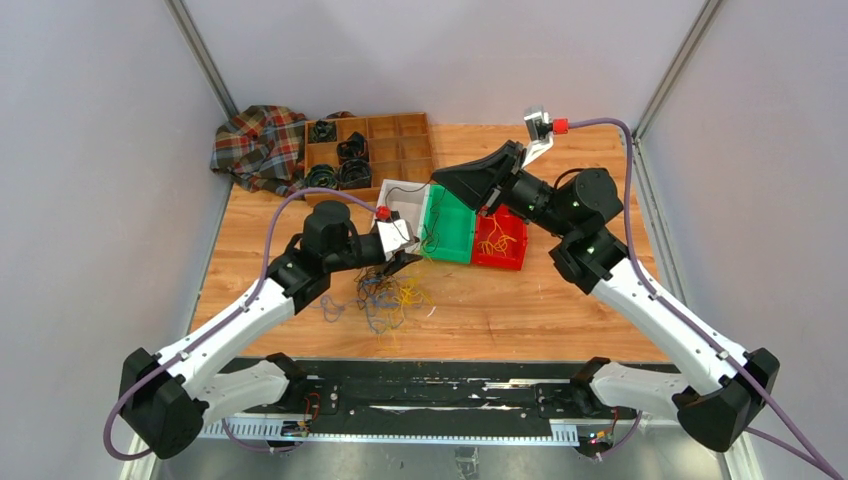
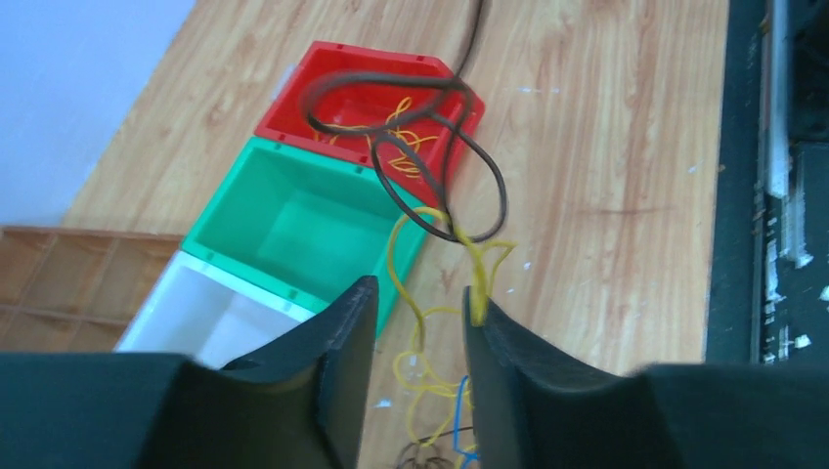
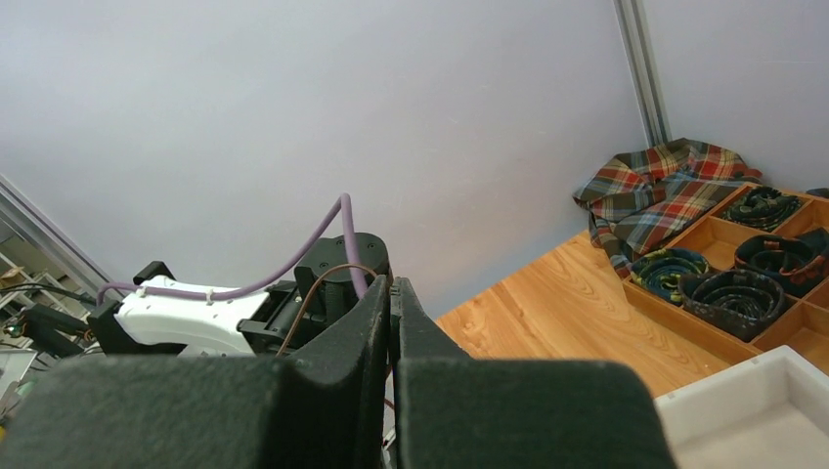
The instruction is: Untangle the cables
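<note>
Next, I close my left gripper on the yellow cable and pull it back toward the pile, because it hangs in the dark brown cable's loop.
A tangled pile of thin yellow, blue and dark cables lies on the wooden table in front of the bins. My left gripper hovers at the pile's far edge. In the left wrist view its jaws stand apart, and a yellow cable rests against the right fingertip. A dark brown cable hangs in loops above it and runs up out of frame. My right gripper is raised over the bins, shut on that thin dark cable, which arcs into its jaws.
A white bin, a green bin and a red bin stand side by side; the red one holds yellow cables. At the back left are a wooden divider tray with black coils and a plaid cloth.
</note>
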You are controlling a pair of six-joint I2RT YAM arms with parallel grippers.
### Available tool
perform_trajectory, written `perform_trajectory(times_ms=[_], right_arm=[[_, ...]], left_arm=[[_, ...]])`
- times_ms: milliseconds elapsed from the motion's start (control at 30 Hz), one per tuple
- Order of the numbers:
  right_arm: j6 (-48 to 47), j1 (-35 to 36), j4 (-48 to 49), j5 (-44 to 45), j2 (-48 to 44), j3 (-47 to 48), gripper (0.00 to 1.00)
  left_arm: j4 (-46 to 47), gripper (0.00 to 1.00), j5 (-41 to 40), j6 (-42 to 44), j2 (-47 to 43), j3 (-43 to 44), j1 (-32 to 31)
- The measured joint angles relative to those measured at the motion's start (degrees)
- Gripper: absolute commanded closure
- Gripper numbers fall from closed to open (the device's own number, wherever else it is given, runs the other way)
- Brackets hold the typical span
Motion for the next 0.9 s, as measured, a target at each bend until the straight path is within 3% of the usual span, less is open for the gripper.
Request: perform_trajectory(times_ms=[33, 100, 400, 633, 900], right_arm=[[0.02, 0.00, 0.02, 0.07, -0.02, 0.00, 0.99], [-0.02, 0.00, 0.00, 0.31, -0.20, 0.00, 0.99], [-3.37, -1.86, -5.46, 3.50, -5.31, -0.04, 1.00], [-12.09, -4.90, -15.43, 9.92, -11.30, 1.16, 0.99], [-19.91, -11.02, -24.41, 16.48, -11.98, 5.51, 0.99]], left_arm=[[0.42, 0.85, -0.26, -0.22, 0.11, -0.09, 0.00], [0.85, 0.99, -0.92, -0.02, -0.02, -0.24, -0.04], [-2.47, 0.99, -10.34, 3.21, -7.48, -5.22, 0.15], [-11.67, 0.99, -18.58, 13.75, -17.75, -11.96, 3.54], [-22.93, 0.99, -25.38, 25.64, -26.05, -18.71, 4.70]])
